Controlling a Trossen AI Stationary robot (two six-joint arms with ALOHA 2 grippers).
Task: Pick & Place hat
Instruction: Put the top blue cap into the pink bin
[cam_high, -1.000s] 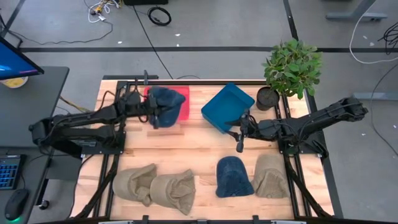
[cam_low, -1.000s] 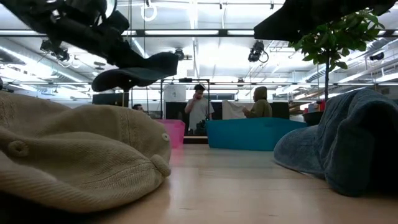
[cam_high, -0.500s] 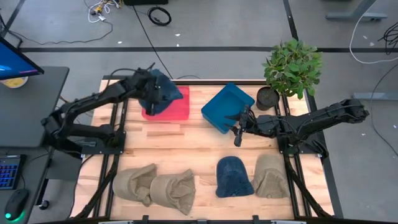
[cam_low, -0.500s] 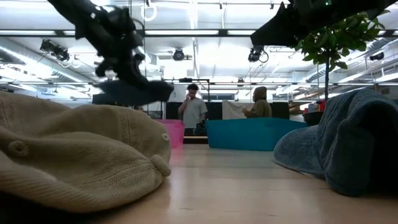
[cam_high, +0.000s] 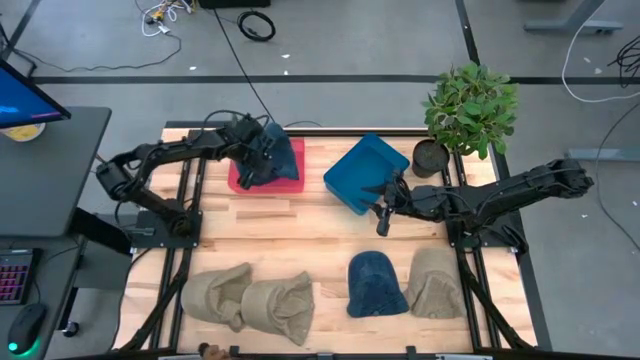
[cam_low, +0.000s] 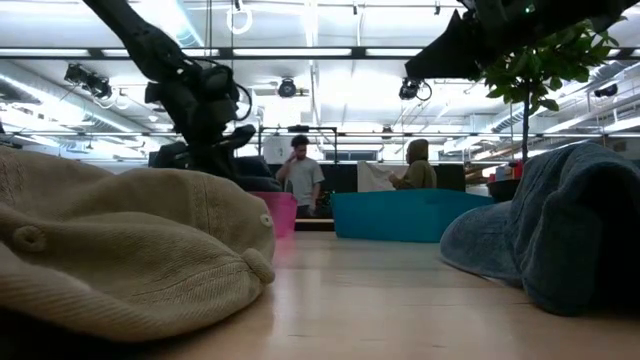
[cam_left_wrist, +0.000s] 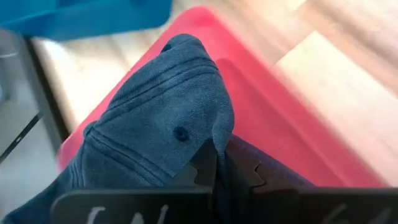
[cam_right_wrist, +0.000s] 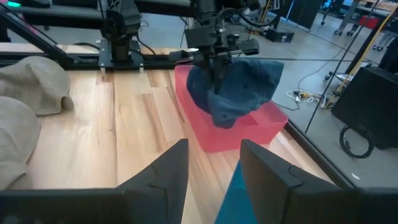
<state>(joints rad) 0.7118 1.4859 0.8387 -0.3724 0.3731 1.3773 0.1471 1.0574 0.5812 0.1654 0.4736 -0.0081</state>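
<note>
One end of the held hat sticks out past the far edge of the red bin, so next my left gripper regrasps the hat and pulls it inside the red bin.
My left gripper is shut on a dark blue denim hat over the red bin at the table's far left. The right wrist view shows the hat hanging into the red bin. My right gripper is open and hovers next to the blue bin, touching nothing. A second blue hat lies on the table near the front edge. My left gripper pinches a bunched fold near the hat's crown between its two fingers. The fingers come from above, pointing down. The hat hangs slack below them, its lower part down at the red bin; whether it rests there I cannot tell.
Tan hats lie along the near edge: two at the left, one at the right. A potted plant stands at the far right corner. Bare wood lies mid-table. People stand beyond the table.
My left gripper has carried the blue hat toward the far edge and down, from high beside the red bin to over and into it, turning as it went. The hat hangs lower now. My right gripper has edged slightly toward the far edge.
</note>
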